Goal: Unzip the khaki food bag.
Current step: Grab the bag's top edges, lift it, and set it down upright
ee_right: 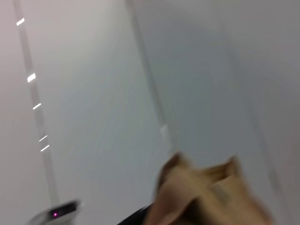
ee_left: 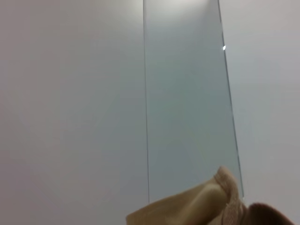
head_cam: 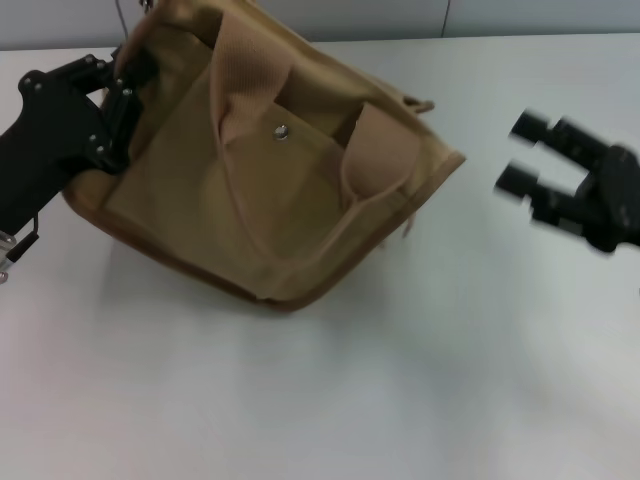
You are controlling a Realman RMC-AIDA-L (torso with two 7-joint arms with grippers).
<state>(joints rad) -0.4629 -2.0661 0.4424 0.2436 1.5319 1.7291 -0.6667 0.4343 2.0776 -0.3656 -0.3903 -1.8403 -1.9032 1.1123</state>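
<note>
The bag's loose end (head_cam: 432,150) is hanging short of my open right gripper. Next, my left gripper swings the bag across toward my right gripper before I unzip it.
The khaki food bag (head_cam: 270,170) is held up tilted above the white table (head_cam: 330,400), its front pocket with the metal snap (head_cam: 281,131) and two wide webbing handles facing up. My left gripper (head_cam: 128,95) grips the bag's upper left corner and is shut on the fabric. A corner of the bag shows in the left wrist view (ee_left: 197,206). My right gripper (head_cam: 525,155) hangs open to the right of the bag, apart from it, fingers pointing toward it. The bag appears blurred in the right wrist view (ee_right: 211,192). The top zipper is hidden.
The white table stretches in front of and to the right of the bag. A grey wall panel (ee_left: 187,93) stands behind the table.
</note>
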